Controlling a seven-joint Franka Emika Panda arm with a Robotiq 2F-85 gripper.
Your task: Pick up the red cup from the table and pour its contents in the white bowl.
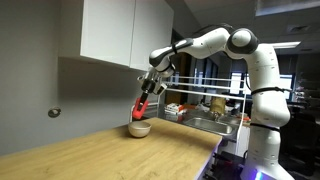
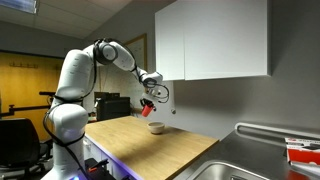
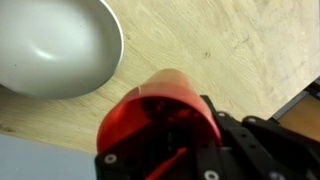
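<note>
I should dip and swing the cup's base up to tip the cup over the white bowl (image 1: 139,129), because the red cup's base (image 1: 137,115) points down toward the table.
My gripper (image 1: 147,97) is shut on the red cup (image 1: 141,109) and holds it tilted above the white bowl (image 1: 139,129), which sits on the light wooden table (image 1: 90,150). In an exterior view the red cup (image 2: 148,103) hangs over the white bowl (image 2: 156,127) near the back of the table (image 2: 150,150). In the wrist view the red cup (image 3: 150,110) fills the lower middle, held by my black gripper (image 3: 200,140), and the white bowl (image 3: 55,45) lies at the upper left on the table (image 3: 220,40). I cannot see any contents.
A grey wall with white cabinets (image 1: 115,30) stands right behind the bowl. A metal sink and rack with items (image 1: 205,108) sit at the table's end; the sink also shows in an exterior view (image 2: 255,160). A wall socket (image 1: 54,113) is on the wall.
</note>
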